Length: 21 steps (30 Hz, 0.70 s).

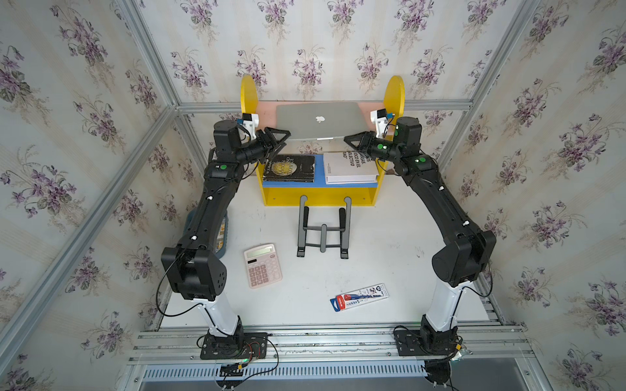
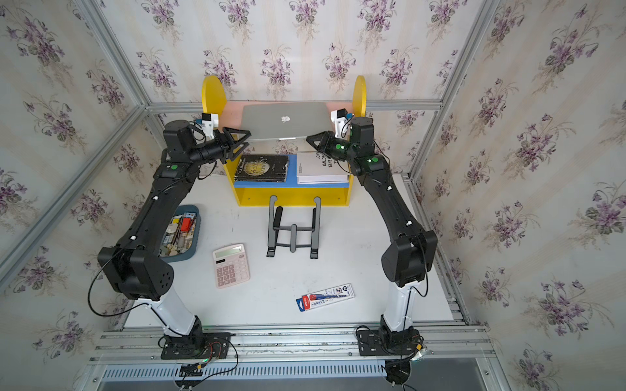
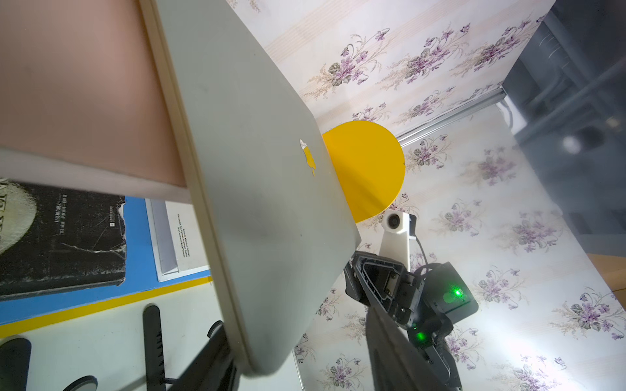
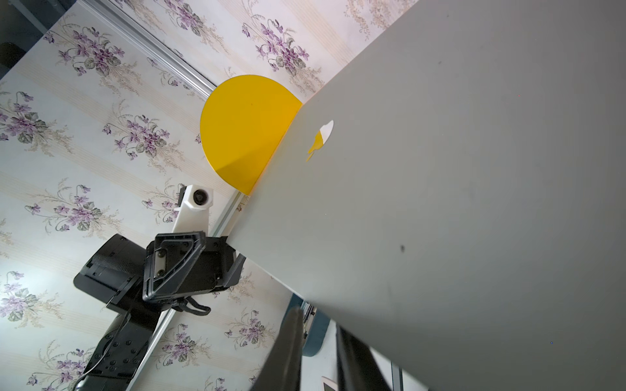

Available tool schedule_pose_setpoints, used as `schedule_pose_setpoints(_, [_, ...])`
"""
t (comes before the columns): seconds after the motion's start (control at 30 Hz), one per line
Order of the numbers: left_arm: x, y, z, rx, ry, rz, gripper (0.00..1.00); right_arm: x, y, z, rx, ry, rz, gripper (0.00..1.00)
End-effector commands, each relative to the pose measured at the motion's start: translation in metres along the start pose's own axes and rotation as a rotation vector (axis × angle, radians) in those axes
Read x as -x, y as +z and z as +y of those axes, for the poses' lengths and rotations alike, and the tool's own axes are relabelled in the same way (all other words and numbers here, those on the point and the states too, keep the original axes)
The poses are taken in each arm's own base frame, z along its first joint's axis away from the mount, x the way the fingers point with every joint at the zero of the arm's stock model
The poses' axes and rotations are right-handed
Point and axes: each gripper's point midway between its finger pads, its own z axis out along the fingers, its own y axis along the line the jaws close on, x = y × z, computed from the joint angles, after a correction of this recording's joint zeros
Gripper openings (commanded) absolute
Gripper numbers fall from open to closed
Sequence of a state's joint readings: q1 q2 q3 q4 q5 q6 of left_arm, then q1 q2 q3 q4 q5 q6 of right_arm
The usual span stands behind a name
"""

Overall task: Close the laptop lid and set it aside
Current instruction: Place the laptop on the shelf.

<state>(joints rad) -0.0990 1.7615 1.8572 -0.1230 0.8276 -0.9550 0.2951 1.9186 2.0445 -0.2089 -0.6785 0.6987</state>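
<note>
My left gripper has its fingers on both sides of the overhanging laptop's corner (image 3: 259,360). Next, I close that gripper and push the front edge (image 1: 305,139) all the way onto the pink board with both grippers.
The silver laptop (image 1: 318,120) (image 2: 284,118) lies flat on the pink top board (image 1: 264,111) of a yellow shelf. Its front edge overhangs the board. The laptop lid (image 3: 264,203) (image 4: 440,203) is down on the base, apple logo facing up. My left gripper (image 1: 281,138) (image 2: 244,138) (image 3: 298,345) is open, its jaws spread either side of the laptop's front left corner. My right gripper (image 1: 349,139) (image 2: 310,139) (image 4: 318,338) is slightly open with nothing between its fingers. It sits just under the front right corner, one finger hidden behind the lid's edge.
On the blue lower shelf lie a black book (image 1: 289,168) and a white book (image 1: 350,167). A black folding stand (image 1: 323,230) sits on the white table in front of the shelf. A pink calculator (image 1: 262,265), a pen pack (image 1: 359,298) and a blue bin (image 2: 183,233) are nearer.
</note>
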Motion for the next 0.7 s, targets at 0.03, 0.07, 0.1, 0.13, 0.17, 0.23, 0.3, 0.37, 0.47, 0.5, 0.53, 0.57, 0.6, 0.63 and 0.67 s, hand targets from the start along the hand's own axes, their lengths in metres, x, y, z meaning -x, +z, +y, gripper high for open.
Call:
schedule_pose_setpoints(0.03, [-0.006,-0.007,-0.012,-0.032,0.081,0.004,0.52,0.005,0.0,0.003,0.004,-0.028,-0.012,0.23])
schedule_pose_setpoints(0.07, [-0.009,-0.01,-0.014,-0.037,0.09,0.007,0.49,0.005,0.0,0.003,0.004,-0.03,-0.013,0.23])
schedule_pose_setpoints(0.1, [-0.012,-0.012,-0.017,-0.046,0.098,0.013,0.45,0.005,0.0,0.002,0.003,-0.029,-0.012,0.23])
schedule_pose_setpoints(0.13, [-0.015,-0.014,-0.018,-0.05,0.103,0.02,0.42,0.005,0.0,0.002,0.004,-0.029,-0.011,0.23])
schedule_pose_setpoints(0.17, [-0.019,-0.016,-0.019,-0.055,0.107,0.027,0.39,0.004,0.0,0.003,0.005,-0.03,-0.011,0.23])
schedule_pose_setpoints(0.23, [-0.025,-0.018,-0.022,-0.064,0.116,0.04,0.32,0.004,0.001,0.003,0.005,-0.03,-0.012,0.23])
schedule_pose_setpoints(0.3, [-0.03,-0.02,-0.025,-0.07,0.128,0.048,0.28,0.004,0.002,0.002,0.005,-0.028,-0.01,0.22])
schedule_pose_setpoints(0.37, [-0.035,-0.02,-0.027,-0.075,0.134,0.062,0.22,0.003,0.003,0.003,0.009,-0.027,-0.009,0.21])
schedule_pose_setpoints(0.47, [-0.037,-0.016,-0.026,-0.073,0.134,0.079,0.14,0.002,0.005,0.004,0.012,-0.026,-0.008,0.19])
schedule_pose_setpoints(0.5, [-0.038,-0.015,-0.026,-0.072,0.135,0.083,0.12,0.002,0.005,0.005,0.014,-0.028,-0.009,0.19])
schedule_pose_setpoints(0.53, [-0.038,-0.013,-0.025,-0.07,0.135,0.087,0.09,0.002,0.006,0.005,0.015,-0.029,-0.01,0.18])
schedule_pose_setpoints(0.57, [-0.037,-0.012,-0.024,-0.07,0.135,0.09,0.07,0.002,0.007,0.005,0.013,-0.028,-0.009,0.18])
schedule_pose_setpoints(0.6, [-0.037,-0.01,-0.025,-0.068,0.136,0.094,0.05,0.002,0.007,0.005,0.014,-0.028,-0.008,0.18])
schedule_pose_setpoints(0.63, [-0.036,-0.008,-0.023,-0.065,0.135,0.099,0.04,0.002,0.007,0.004,0.013,-0.027,-0.009,0.18])
schedule_pose_setpoints(0.67, [-0.036,-0.006,-0.023,-0.062,0.135,0.103,0.02,0.002,0.007,0.004,0.012,-0.027,-0.009,0.18])
